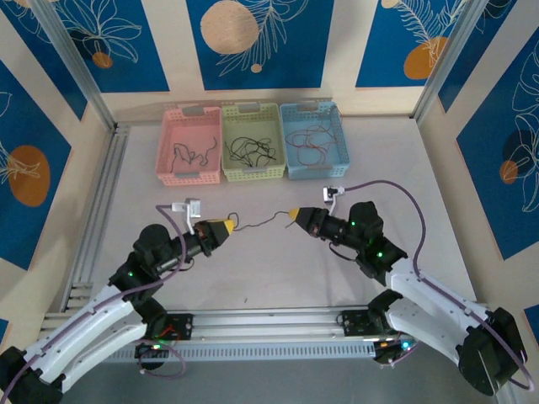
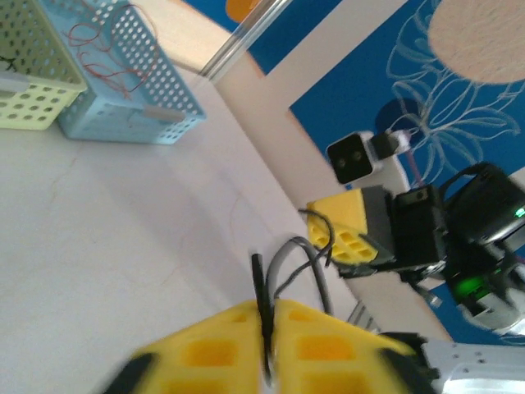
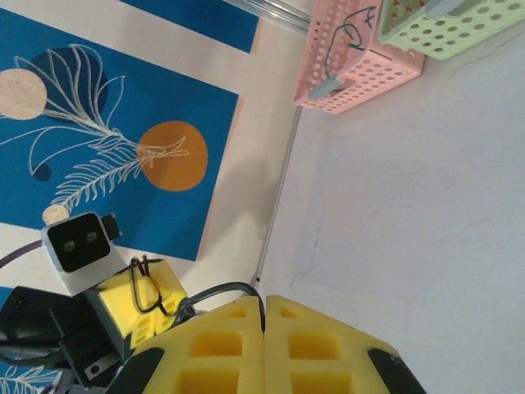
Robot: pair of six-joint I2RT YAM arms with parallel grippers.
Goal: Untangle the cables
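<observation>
My left gripper should open and my right gripper should put the black cable down in the green basket, because the cable stretches across both my grippers.
A thin black cable hangs high above the table's middle, stretched between both grippers. My left gripper is starting to open at its left end. In the left wrist view the black cable end sticks up from between the yellow fingers. My right gripper is shut on the other end. In the right wrist view the cable curves out of the closed jaws toward the left gripper. More cables lie in the baskets: dark ones, black ones and red ones.
Three perforated baskets stand in a row at the back: pink, green and blue. Aluminium frame rails run along the left and near edges. White table surface lies open between the arms and the baskets.
</observation>
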